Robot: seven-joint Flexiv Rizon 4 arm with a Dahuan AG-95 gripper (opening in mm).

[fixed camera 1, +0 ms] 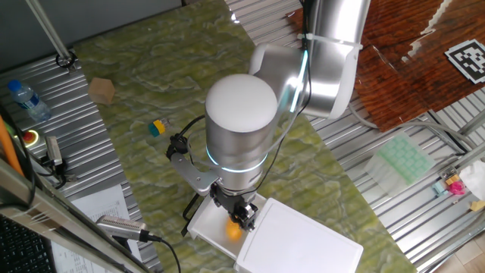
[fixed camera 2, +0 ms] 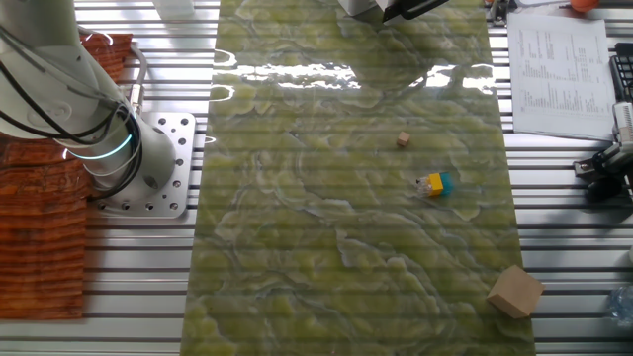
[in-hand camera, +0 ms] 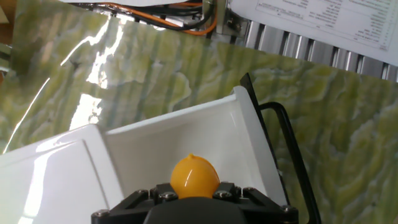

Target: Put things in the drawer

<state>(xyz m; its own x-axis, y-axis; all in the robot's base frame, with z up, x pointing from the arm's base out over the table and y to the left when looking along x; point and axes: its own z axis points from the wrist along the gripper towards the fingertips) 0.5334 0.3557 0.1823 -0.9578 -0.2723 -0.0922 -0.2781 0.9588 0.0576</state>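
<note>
The toy fruit (fixed camera 1: 234,230) is rounded and has the open drawer's bottom (fixed camera 1: 213,223) around it, so it should rock and turn inside when the robot pushes the drawer.
A smooth yellow-orange lemon-shaped toy fruit (in-hand camera: 194,176) sits between the jaws of my gripper (in-hand camera: 194,188), which has let go of it. In one fixed view the fruit (fixed camera 1: 235,231) is still up at the gripper (fixed camera 1: 243,219), above the bottom of the open white drawer (fixed camera 1: 206,221). The drawer slides out of a white box-like cabinet (fixed camera 1: 303,239). The hand view looks down into the drawer's bare white floor (in-hand camera: 186,134), with its thin black wire handle (in-hand camera: 290,146) at the right. The fingertips themselves are hidden behind the gripper body.
On the green marbled mat lie a yellow-and-blue block (fixed camera 2: 433,184), a tiny tan cube (fixed camera 2: 403,139) and a larger wooden block (fixed camera 2: 514,291). A clear water bottle (fixed camera 1: 29,98) stands at the left and a pale green gridded tray (fixed camera 1: 405,159) at the right. The arm's base (fixed camera 2: 148,173) is bolted beside the mat.
</note>
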